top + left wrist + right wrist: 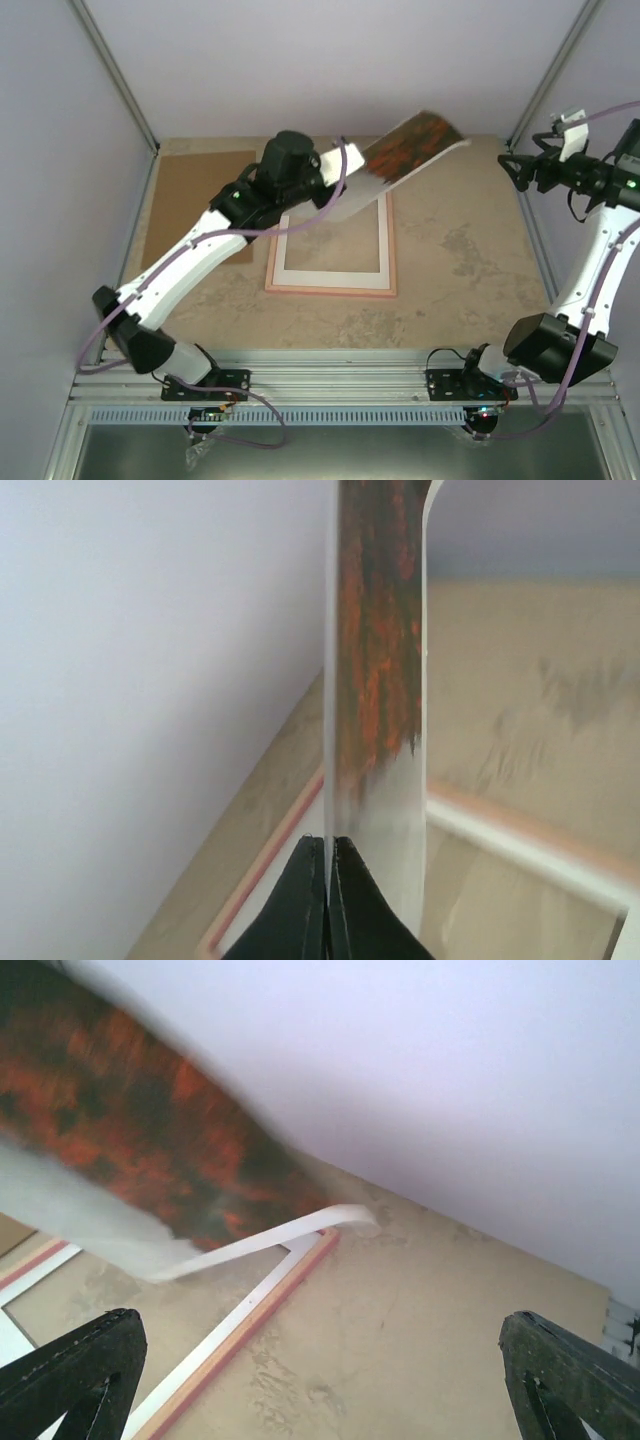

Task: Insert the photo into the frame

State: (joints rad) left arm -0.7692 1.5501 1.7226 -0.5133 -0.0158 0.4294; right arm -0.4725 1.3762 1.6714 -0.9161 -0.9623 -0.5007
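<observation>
The photo's dark end (pixel 436 130) is pointing at my open right gripper. Next, my left gripper turns the free long side (pixel 414 172) toward it and hands over the photo.
The photo (pixel 410 148), a red-orange and dark print fading to grey-white, hangs tilted in the air over the far edge of the frame. My left gripper (pixel 338 188) is shut on its pale lower end. In the left wrist view the fingertips (pixel 328 845) pinch the photo (pixel 375 680) edge-on. The pink frame (pixel 330 289) lies flat on the table below. My right gripper (pixel 512 166) is raised at the far right, open and holding nothing. In its own view the photo (pixel 150 1140) curls above the frame's corner (pixel 250 1320), with both fingers (pixel 75 1370) spread wide.
A white mat (pixel 290 265) with an open centre lies inside the frame. A plain brown backing board (pixel 190 200) lies flat at the far left. Grey walls and metal posts (pixel 115 75) close in the table on three sides.
</observation>
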